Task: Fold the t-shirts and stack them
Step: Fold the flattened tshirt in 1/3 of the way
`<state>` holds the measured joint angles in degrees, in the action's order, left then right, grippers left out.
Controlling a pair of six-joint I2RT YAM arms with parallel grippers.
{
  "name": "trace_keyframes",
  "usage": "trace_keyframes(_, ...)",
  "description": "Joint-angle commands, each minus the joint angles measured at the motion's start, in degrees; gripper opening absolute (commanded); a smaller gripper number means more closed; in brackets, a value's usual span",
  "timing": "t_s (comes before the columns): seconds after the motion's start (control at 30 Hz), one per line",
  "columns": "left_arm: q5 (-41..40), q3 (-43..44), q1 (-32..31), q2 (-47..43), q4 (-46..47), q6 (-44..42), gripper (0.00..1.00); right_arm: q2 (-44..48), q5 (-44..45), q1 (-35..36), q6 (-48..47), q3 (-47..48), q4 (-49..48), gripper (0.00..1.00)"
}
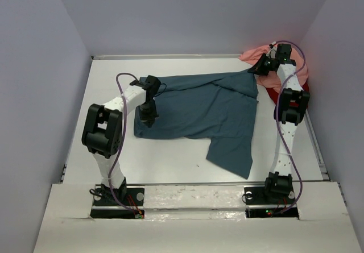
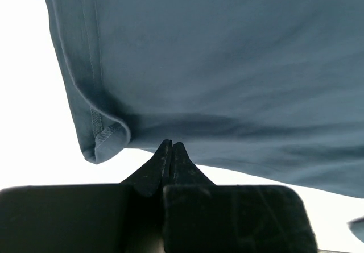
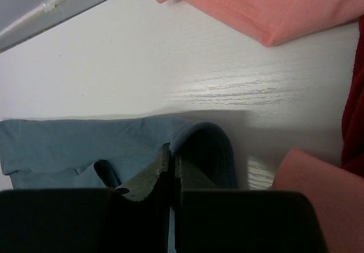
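My left gripper should grab the far hem corner point(image 1: 142, 79), as it is empty by the near hem corner point(image 1: 139, 134) and my right gripper is on the t-shirt's far edge.
A dark teal-blue t-shirt point(image 1: 210, 111) lies spread across the middle of the white table point(image 1: 170, 162), one sleeve pointing toward the near edge. My left gripper point(image 1: 149, 116) is shut, its tips point(image 2: 172, 145) at the shirt's point(image 2: 227, 65) near edge beside a curled hem corner point(image 2: 105, 139); no cloth shows between the fingers. My right gripper point(image 1: 259, 68) is shut on the shirt's far right corner, where blue fabric point(image 3: 205, 145) loops over the tips point(image 3: 173, 149). A salmon pink t-shirt point(image 1: 256, 54) point(image 3: 273, 8) and a red one point(image 1: 273, 94) point(image 3: 355, 111) lie bunched at the back right.
Lilac walls close in the table on the left, back and right. A metal rail point(image 1: 170, 56) point(image 3: 68, 3) runs along the far edge. The right arm point(image 1: 287, 111) stands over the red and pink pile. Both arm bases sit on a white strip point(image 1: 193, 199) at the near edge.
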<state>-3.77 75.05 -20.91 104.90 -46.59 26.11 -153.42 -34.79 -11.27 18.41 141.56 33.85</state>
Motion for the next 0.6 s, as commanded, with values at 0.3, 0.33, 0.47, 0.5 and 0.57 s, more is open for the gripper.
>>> trace_keyframes(0.3,0.7,1.3,-1.7,1.6,-1.5,0.9,0.0,4.5,-0.7,-1.1,-0.2,0.8,-2.4,0.0)
trace_keyframes(0.33,0.7,0.9,-1.8,1.6,-1.3,0.9,0.0,4.5,-0.7,-1.1,-0.2,0.8,-2.4,0.0)
trace_keyframes(0.47,-0.5,-0.5,-1.7,1.8,-0.7,0.8,0.0,4.4,-0.7,-1.1,-0.1,1.1,-2.4,0.0)
trace_keyframes(0.5,-0.9,-0.8,-1.7,2.0,-0.7,0.7,0.0,4.5,-0.8,-1.1,-0.1,1.1,-2.4,0.0)
trace_keyframes(0.57,-1.8,-1.0,-1.5,2.3,-0.7,0.3,0.0,4.5,-0.9,-1.1,-0.1,1.1,-2.3,0.0)
